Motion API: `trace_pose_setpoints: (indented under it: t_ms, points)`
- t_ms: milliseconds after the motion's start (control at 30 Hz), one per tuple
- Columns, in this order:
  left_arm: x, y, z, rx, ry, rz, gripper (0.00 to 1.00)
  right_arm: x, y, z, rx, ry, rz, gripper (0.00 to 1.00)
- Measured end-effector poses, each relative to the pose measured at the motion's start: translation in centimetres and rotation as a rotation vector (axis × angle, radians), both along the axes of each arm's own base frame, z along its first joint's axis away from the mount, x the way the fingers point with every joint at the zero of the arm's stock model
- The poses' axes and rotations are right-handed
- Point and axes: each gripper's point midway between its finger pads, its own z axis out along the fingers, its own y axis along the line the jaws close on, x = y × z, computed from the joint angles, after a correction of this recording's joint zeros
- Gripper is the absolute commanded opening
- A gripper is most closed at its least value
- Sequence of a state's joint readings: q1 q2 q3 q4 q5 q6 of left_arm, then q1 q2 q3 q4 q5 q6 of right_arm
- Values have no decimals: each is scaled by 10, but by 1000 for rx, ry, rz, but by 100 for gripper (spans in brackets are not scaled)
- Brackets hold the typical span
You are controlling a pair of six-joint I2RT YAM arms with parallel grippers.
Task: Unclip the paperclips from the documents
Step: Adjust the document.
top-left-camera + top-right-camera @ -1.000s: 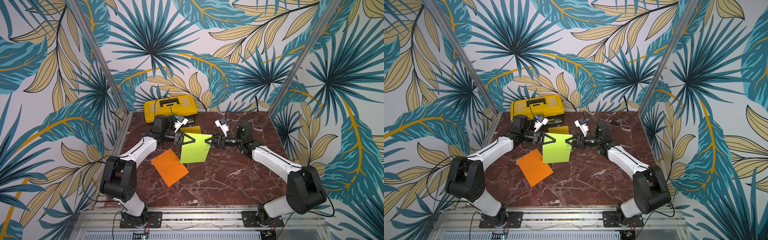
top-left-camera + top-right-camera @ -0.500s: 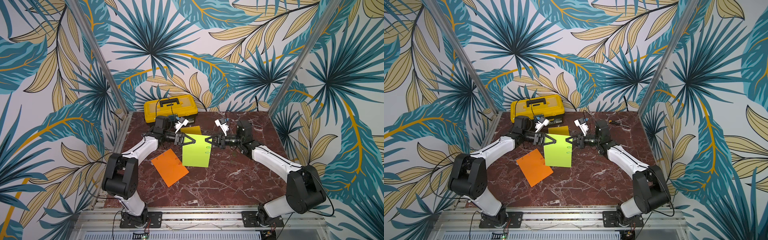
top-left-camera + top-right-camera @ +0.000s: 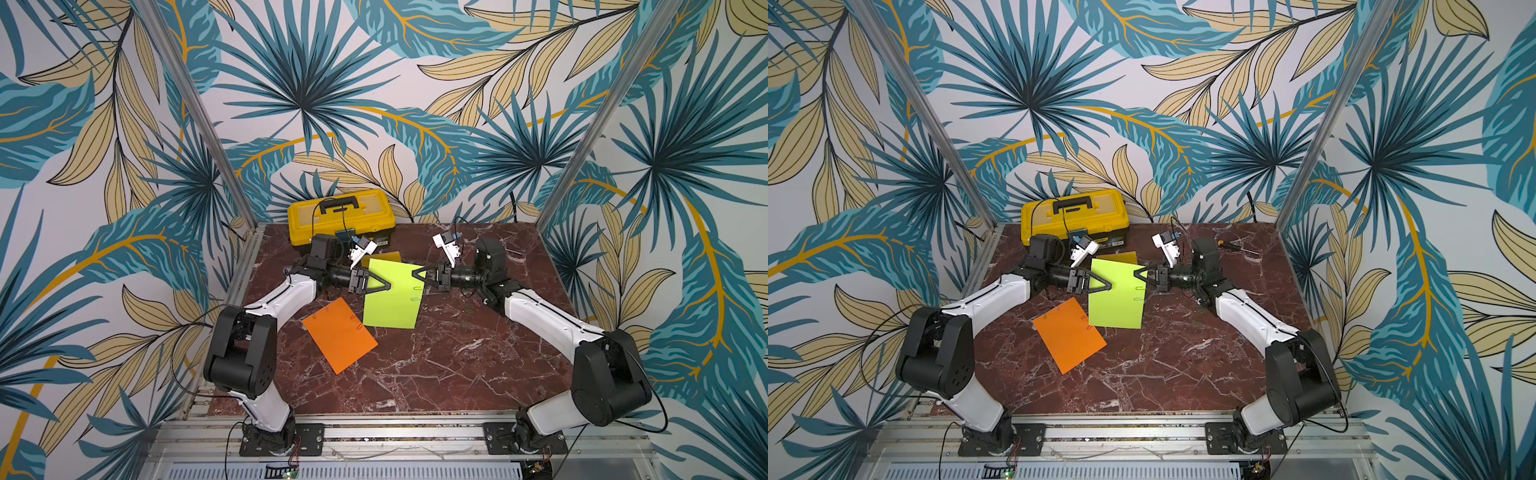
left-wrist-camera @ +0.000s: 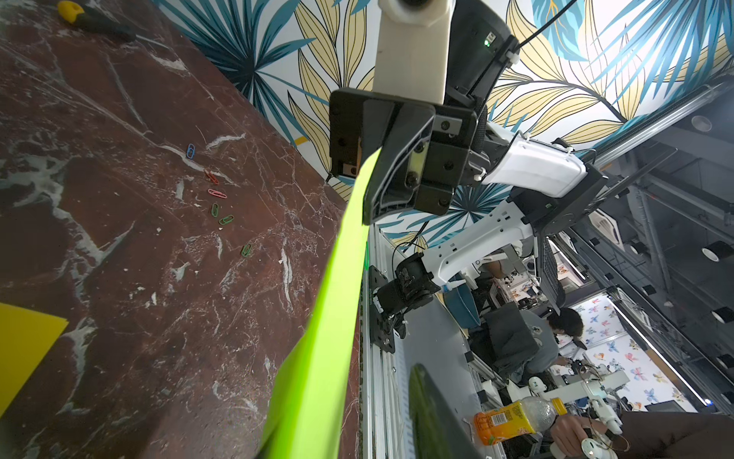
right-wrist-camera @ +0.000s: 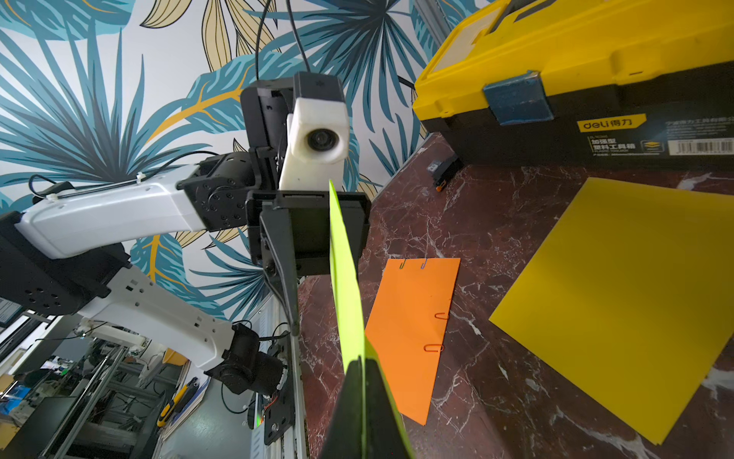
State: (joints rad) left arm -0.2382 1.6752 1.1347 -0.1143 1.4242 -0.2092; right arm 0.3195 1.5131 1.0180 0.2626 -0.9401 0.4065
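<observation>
Next, my left gripper clamps the opposite edge before my right gripper frees a paperclip, because my right gripper pinches the lime green document above its paperclips [image 3: 416, 293].
The lime green document [image 3: 390, 299] [image 3: 1116, 299] hangs upright above the table between both arms. My right gripper [image 3: 415, 274] [image 5: 363, 413] is shut on its right edge. My left gripper [image 3: 384, 286] stands open around the opposite edge, with a gap between the sheet [image 4: 313, 377] and one finger [image 4: 433, 421]. Two paperclips [image 3: 417, 293] sit on the green sheet's right edge below my right gripper. The orange document [image 3: 338, 336] [image 5: 409, 330] lies flat with several clips [image 5: 437, 332] on its edges. Behind them the yellow document [image 5: 619, 302] lies flat.
A yellow-and-black toolbox [image 3: 340, 216] stands at the back left. Several loose paperclips [image 4: 216, 193] lie on the marble table [image 3: 436, 365] near my right arm. A small yellow-handled screwdriver [image 3: 1233, 246] rests at the back right.
My right gripper has shut on the green sheet's edge. My left jaws have opened off the other edge. The sheet now hangs straighter.
</observation>
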Motion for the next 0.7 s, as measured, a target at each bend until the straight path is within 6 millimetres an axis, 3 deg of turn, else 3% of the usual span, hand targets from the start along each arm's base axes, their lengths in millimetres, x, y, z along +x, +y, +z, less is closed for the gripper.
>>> trace_pose_setpoints:
  t_ms: [100, 400, 700]
  points:
    - [0, 0, -1, 2, 1, 2, 31, 4, -3, 1, 0, 3, -21, 0]
    - [0, -1, -1, 7, 17, 4, 4, 12, -3, -1, -4, 11, -40, 0]
    - [-1, -2, -1, 7, 23, 0, 0, 11, -4, -9, -27, 33, -37, 40]
